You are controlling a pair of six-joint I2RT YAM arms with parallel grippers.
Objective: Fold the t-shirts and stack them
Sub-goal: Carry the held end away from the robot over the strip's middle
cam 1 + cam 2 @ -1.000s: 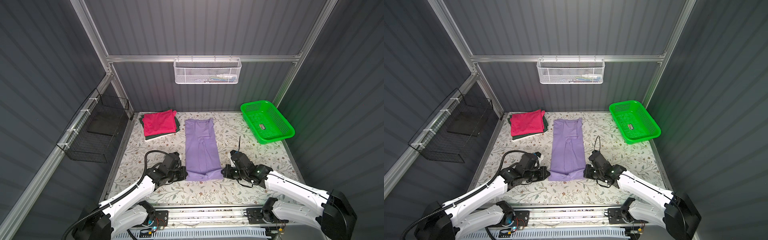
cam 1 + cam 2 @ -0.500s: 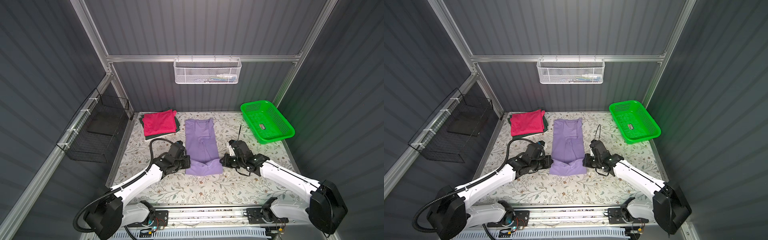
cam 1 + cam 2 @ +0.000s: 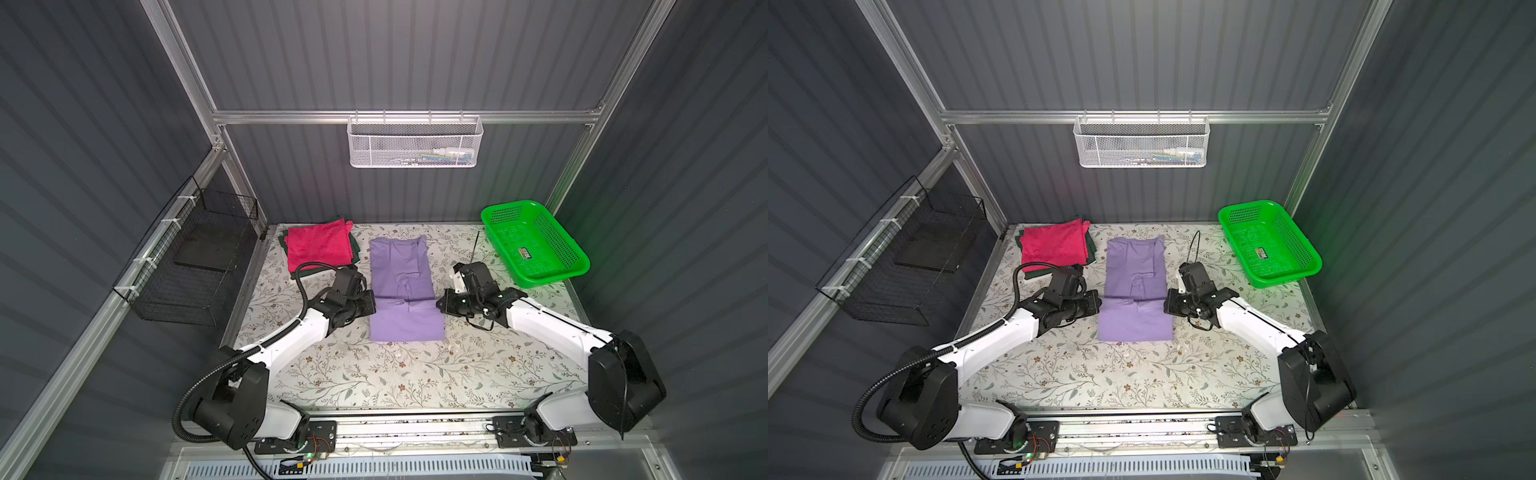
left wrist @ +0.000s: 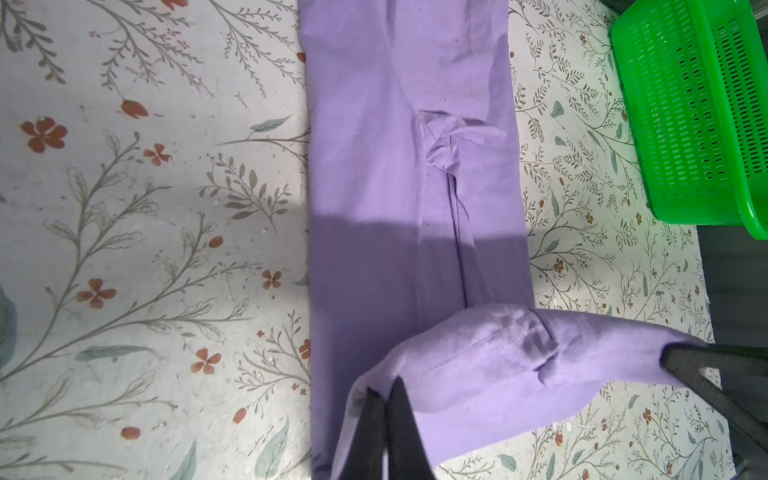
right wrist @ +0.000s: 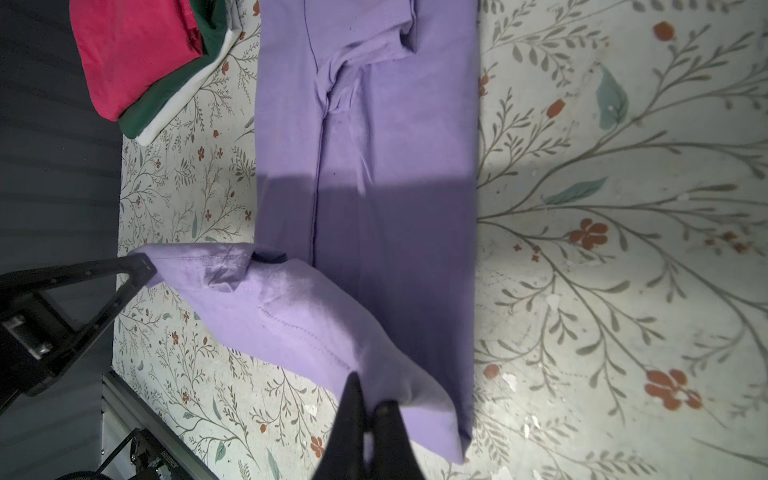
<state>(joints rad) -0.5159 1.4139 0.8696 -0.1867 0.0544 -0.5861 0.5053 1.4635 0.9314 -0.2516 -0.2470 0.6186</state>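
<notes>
The hem's corners (image 3: 435, 301) line up with the lavender t-shirt's long sides, so my right gripper should keep moving toward the collar and let go over the bunched cloth (image 3: 404, 283).
The lavender t-shirt (image 3: 401, 270) (image 3: 1133, 266) lies as a long narrow strip mid-table. Its near end is doubled back over itself. My left gripper (image 3: 371, 305) (image 4: 384, 386) is shut on the left corner of the lifted hem. My right gripper (image 3: 439, 305) (image 5: 370, 395) is shut on the right corner. The hem sags between them, a little above the shirt's middle. At the far left the folded magenta t-shirt (image 3: 319, 244) (image 5: 133, 54) lies on the dark green t-shirt (image 3: 355, 251) (image 5: 166, 95).
A bright green mesh basket (image 3: 534, 243) (image 4: 690, 104) stands at the far right corner. A white wire basket (image 3: 413, 141) hangs on the back rail and a black wire basket (image 3: 195, 266) on the left wall. A white layer (image 5: 183, 99) shows under the green tee.
Both grippers have moved from the shirt's near end toward the back, carrying the hem over the shirt. The visible strip has grown shorter.
</notes>
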